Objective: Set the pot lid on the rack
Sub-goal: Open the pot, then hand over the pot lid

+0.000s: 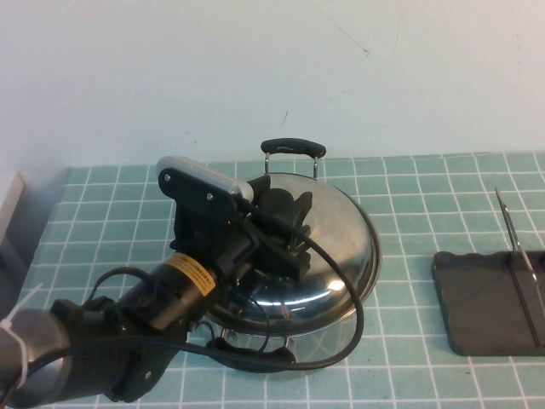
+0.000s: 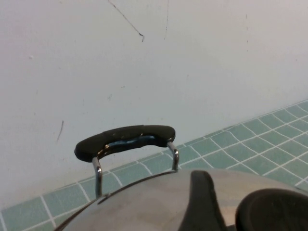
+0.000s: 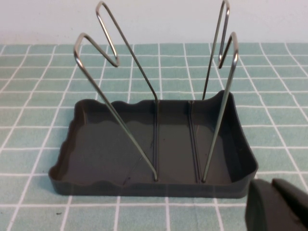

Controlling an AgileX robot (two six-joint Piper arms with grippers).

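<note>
My gripper is about to lift the pot lid. The lid will come free and leave the pot behind, because the pot's far black handle stands clear of the lid's rim.
The pot lid is a shiny steel dome lying on the pot, whose far black handle sticks up behind it. My left gripper is down over the lid's centre, open, with its fingers on either side of the black knob. In the left wrist view one finger stands just beside the knob on the lid. The rack is a dark tray with wire dividers at the right edge. My right gripper is shut and empty, just in front of the rack; it is out of the high view.
The pot's far handle stands close to the white back wall. The rack's upright wires lean apart over the tray. Green tiled table lies between the pot and the rack. A grey object sits at the far left edge.
</note>
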